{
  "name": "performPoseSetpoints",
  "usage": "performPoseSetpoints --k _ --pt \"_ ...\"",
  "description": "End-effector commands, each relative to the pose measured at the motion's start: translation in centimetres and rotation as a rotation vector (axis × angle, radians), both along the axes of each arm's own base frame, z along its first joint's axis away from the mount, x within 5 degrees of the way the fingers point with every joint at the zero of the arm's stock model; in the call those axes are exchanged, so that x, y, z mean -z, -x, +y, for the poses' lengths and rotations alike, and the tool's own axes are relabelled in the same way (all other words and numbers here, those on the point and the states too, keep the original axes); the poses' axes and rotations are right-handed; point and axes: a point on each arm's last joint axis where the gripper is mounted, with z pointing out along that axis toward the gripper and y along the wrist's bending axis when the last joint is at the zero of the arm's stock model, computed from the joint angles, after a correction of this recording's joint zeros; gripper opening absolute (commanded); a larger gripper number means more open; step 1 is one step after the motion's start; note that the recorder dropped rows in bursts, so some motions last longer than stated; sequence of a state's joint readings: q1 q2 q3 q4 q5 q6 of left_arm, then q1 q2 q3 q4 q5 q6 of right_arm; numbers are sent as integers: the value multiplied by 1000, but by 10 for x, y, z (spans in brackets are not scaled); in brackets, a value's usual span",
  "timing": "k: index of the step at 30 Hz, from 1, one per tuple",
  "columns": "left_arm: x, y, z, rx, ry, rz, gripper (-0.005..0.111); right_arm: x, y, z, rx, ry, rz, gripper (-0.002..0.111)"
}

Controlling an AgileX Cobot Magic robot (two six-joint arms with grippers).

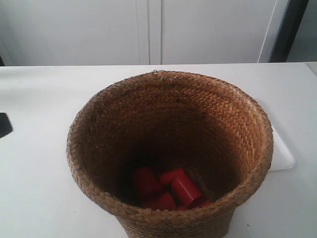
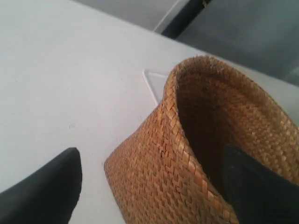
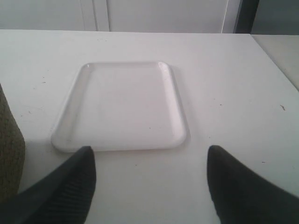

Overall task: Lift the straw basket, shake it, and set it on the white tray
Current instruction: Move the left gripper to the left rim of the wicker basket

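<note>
The straw basket's rim [image 2: 186, 156] faces the gap between the left gripper's open fingers, so the left gripper keeps going toward the rim's near side [image 1: 78, 121] and closes there.
The straw basket [image 1: 168, 148] stands on the white table, filling the middle of the exterior view, with several red cylinders [image 1: 171, 191] in its dark bottom. My left gripper [image 2: 152, 151] is open and still short of the basket, off to its left, with neither finger [image 2: 254, 186] inside. The white tray [image 3: 124, 105] lies flat beside the basket, and only one corner of the tray [image 1: 283, 153] shows past the basket in the exterior view. My right gripper [image 3: 150, 149] hangs open over the bare table just in front of the tray.
White cabinet doors [image 1: 148, 29] stand behind the table. A dark part [image 1: 4, 125] of my left gripper sits at the exterior view's left edge. The basket's side [image 3: 9, 154] shows at the edge of the right wrist view. The table's edge [image 3: 275, 60] lies beyond the tray.
</note>
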State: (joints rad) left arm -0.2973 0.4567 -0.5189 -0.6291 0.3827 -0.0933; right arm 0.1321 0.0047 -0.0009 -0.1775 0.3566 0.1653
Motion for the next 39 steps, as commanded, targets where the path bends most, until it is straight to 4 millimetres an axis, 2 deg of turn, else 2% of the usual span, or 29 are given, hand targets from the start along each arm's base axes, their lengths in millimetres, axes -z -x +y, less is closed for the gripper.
performPoseSetpoints --k 1,3,5,9,15,21,23,26,31,39 --pt "-21 -38 -24 162 -86 202 84 0 0 0 -3 7 -9 64" --pt "-30 -59 -32 201 -129 221 84 0 0 0 -3 7 -9 64" --pt "-23 -77 -39 221 -148 302 84 0 0 0 -3 7 -9 64" --pt "-10 -102 -48 242 -149 311 83 0 0 0 -3 7 -9 64" --pt "-16 -106 -62 410 -81 174 83 0 0 0 -3 7 -9 64" --pt "-7 -107 -62 443 -145 206 83 0 0 0 -3 7 -9 64" --pt "-5 -108 -62 451 -153 219 83 -1 0 -1 -10 71 -21 64" --pt "-2 -110 -63 451 -153 231 83 -9 -2 0 -31 145 -120 64" --pt "-1 -113 -63 458 -174 211 83 -28 -2 5 -69 116 -323 64" --pt "-1 -114 -63 445 -179 197 83 -42 0 8 -97 75 -479 64"
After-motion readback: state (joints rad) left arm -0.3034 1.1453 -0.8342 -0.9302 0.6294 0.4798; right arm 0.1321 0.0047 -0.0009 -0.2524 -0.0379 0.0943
